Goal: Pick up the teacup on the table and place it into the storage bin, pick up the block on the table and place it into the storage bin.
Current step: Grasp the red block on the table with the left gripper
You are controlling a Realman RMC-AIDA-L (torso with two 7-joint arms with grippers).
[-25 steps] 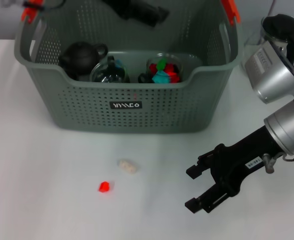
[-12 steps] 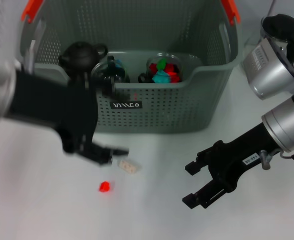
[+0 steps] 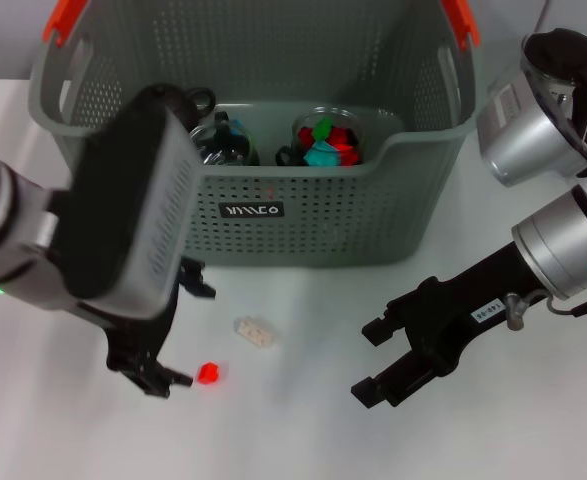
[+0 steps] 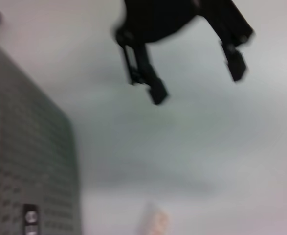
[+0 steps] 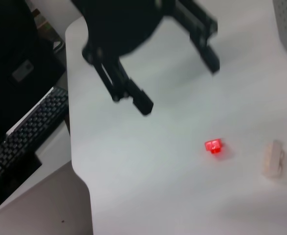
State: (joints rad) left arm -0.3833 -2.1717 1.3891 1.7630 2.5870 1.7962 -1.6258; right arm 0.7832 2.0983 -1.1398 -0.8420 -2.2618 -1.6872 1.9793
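My left gripper is open and going down to the red block point(image 3: 208, 373), which lies clear of the cream block point(image 3: 255, 331), so it should keep going and close there.
Two small blocks lie on the white table in front of the storage bin point(image 3: 303, 215): a red block point(image 3: 209, 374) and a cream block point(image 3: 255, 331). My left gripper point(image 3: 188, 336) hangs open just left of them, one fingertip close to the red block, touching neither. The right wrist view shows that left gripper point(image 5: 177, 83) open above the table, apart from the red block point(image 5: 214, 146) and the cream block point(image 5: 274, 159). My right gripper point(image 3: 367, 361) stands open to the right of the blocks, holding nothing. No teacup shows on the table.
Inside the bin sit a black teapot point(image 3: 195, 100), dark glassware point(image 3: 223, 145) and a glass cup of coloured blocks point(image 3: 325, 140). The table's rounded edge point(image 5: 75, 156) and a keyboard point(image 5: 31, 127) beyond it show in the right wrist view.
My left arm has swung from over the bin down to the table, its open gripper now beside the red block. The right gripper has crept a little left and towards the bin.
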